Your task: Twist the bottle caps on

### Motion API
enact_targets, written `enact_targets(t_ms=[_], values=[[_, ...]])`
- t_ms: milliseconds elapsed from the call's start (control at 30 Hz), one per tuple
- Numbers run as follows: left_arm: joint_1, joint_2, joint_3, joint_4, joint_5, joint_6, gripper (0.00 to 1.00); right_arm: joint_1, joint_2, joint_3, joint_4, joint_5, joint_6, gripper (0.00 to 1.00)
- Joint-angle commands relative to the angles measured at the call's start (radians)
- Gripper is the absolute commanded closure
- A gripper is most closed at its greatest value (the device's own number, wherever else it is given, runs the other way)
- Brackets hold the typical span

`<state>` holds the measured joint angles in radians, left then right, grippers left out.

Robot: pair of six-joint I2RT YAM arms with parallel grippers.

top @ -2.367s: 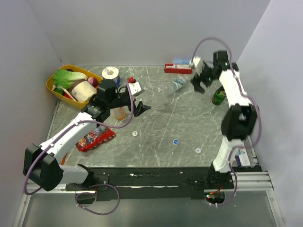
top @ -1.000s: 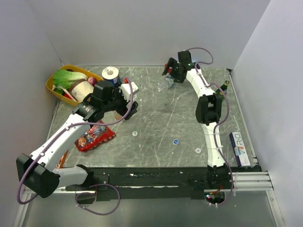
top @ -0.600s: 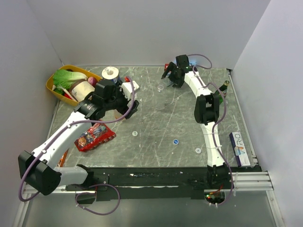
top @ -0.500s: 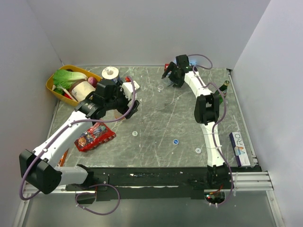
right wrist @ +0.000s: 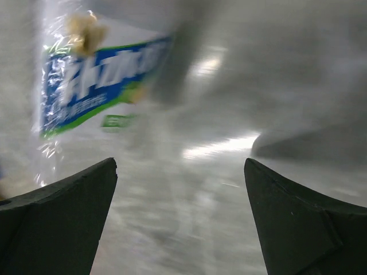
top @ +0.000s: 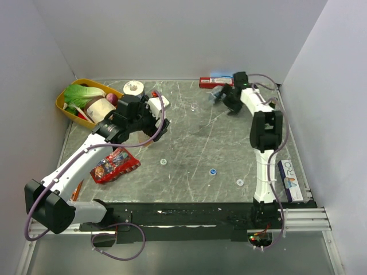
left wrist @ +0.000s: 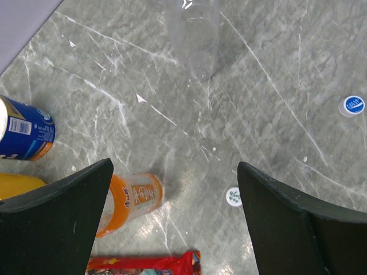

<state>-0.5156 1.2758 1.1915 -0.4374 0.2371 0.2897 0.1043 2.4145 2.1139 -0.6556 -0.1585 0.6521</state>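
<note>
My right gripper's fingers are short of the water bottle [top: 215, 93] lying slanted, so I should lift clear, turn in line with it and lower them around its body [right wrist: 100, 86].
The orange drink bottle [left wrist: 129, 200] lies on the table under my left gripper [left wrist: 175, 223], partly behind its left finger; the top view hides it beneath that gripper [top: 153, 127]. The left gripper is open and empty. A white cap [left wrist: 233, 196] [top: 163, 162] lies between its fingers on the table below. A blue cap [left wrist: 351, 105] [top: 213, 171] and another white cap [top: 239, 182] lie farther front. My right gripper [top: 225, 98] [right wrist: 180, 217] is open and empty at the back right. The water bottle [right wrist: 97, 86] [top: 217, 95], blue-labelled and blurred, lies just ahead of it to the left.
A clear unlabelled plastic container [left wrist: 192, 40] [top: 196, 106] stands mid-back. A red snack packet [top: 114, 165], a blue can [left wrist: 23, 129] with a round white top and a yellow basket [top: 62, 106] of vegetables are at the left. A red box [top: 213, 83] lies at the back; a carton [top: 289, 180] sits front right.
My right arm has swung left to the water bottle and then partly back to the right, gripper still open. The water bottle now lies beside it. My left gripper has moved a little and come lower.
</note>
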Motion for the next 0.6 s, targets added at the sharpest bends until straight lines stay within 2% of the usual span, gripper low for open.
enact_targets(t_ms=[0, 33, 167, 333, 467, 500, 567], values=[[0.008, -0.036, -0.036, 0.098, -0.002, -0.026, 0.04, -0.095, -0.124, -0.136, -0.088, -0.013, -0.152, 0.01], [0.012, -0.042, -0.058, 0.12, 0.001, -0.026, 0.04, -0.098, -0.162, -0.146, -0.075, -0.091, -0.192, 0.01], [0.02, -0.066, -0.108, 0.16, 0.014, -0.049, 0.04, -0.094, -0.186, -0.092, 0.014, -0.209, -0.213, 0.01], [0.026, -0.089, -0.116, 0.135, 0.016, -0.041, 0.04, -0.023, -0.134, 0.015, 0.042, -0.194, -0.154, 0.01], [0.026, -0.099, -0.11, 0.106, 0.011, -0.06, 0.04, 0.024, -0.068, 0.115, -0.013, -0.041, -0.095, 0.01], [0.025, -0.099, -0.107, 0.098, 0.01, -0.061, 0.04, 0.037, -0.037, 0.136, -0.076, 0.064, -0.094, 0.01], [0.026, -0.096, -0.09, 0.083, 0.007, -0.061, 0.04, 0.058, -0.029, 0.127, -0.107, 0.125, -0.046, 0.01]])
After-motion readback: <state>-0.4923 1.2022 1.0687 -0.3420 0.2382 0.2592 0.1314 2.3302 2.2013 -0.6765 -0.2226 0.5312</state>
